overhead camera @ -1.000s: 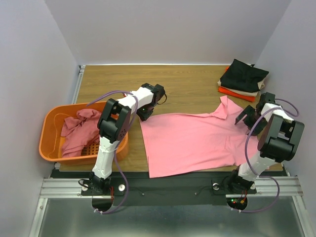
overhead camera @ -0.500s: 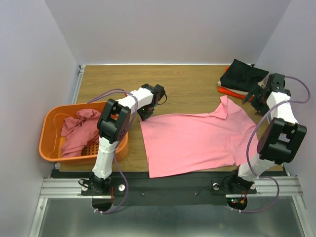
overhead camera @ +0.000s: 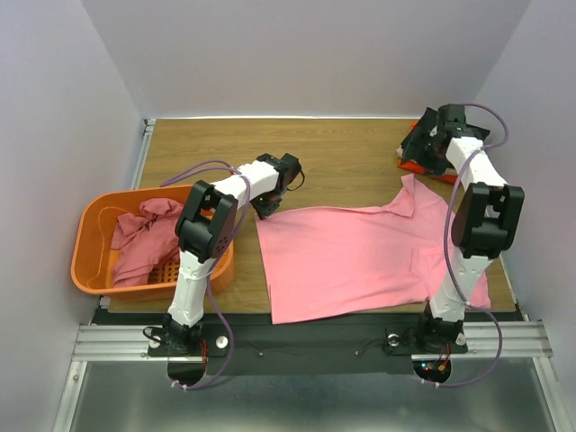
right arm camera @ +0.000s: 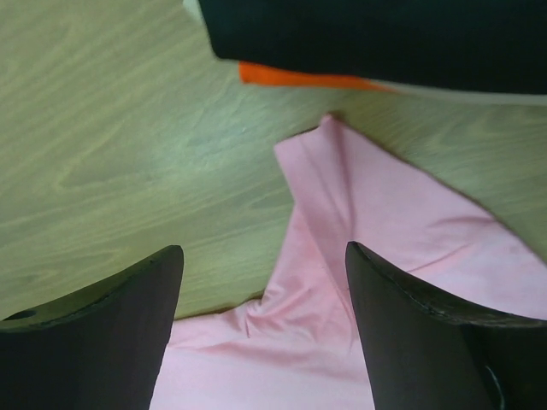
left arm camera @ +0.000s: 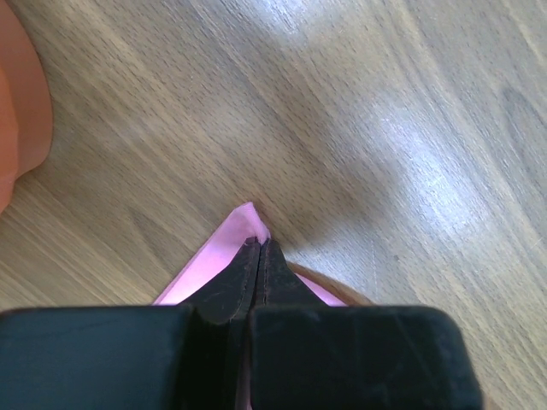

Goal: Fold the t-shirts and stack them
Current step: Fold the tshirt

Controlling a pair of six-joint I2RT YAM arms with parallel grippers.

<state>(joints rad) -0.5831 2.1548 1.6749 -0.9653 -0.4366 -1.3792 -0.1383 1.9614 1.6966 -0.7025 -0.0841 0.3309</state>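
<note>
The t-shirt's far corner flap [overhead camera: 404, 198] is limp and creased, so the light pink t-shirt [overhead camera: 346, 256] will come down rumpled at the flap's end when I fold it over.
The light pink t-shirt [overhead camera: 360, 256] lies spread flat across the middle of the table. My left gripper [overhead camera: 262, 210] is shut on its far left corner [left arm camera: 229, 242], fingertips [left arm camera: 259, 249] pressed together low over the wood. My right gripper [overhead camera: 417, 155] hangs open above the shirt's far right corner flap [right arm camera: 385, 239], touching nothing. Just behind it is the folded stack: black shirt [right arm camera: 367, 34] on top, a beige strip [right arm camera: 487, 96], red-orange [right arm camera: 308, 77] at the bottom. My right arm hides most of the stack from above. A darker rose shirt [overhead camera: 144, 238] lies crumpled in the basket.
The orange slotted basket [overhead camera: 90, 270] stands at the table's left edge, next to my left arm. Purple-grey walls close in the back and both sides. Bare wood shows behind the pink shirt, between the two grippers.
My right arm has swung from the shirt's right edge back and leftward, to above the far right corner flap by the stack. The left arm stays at the far left corner.
</note>
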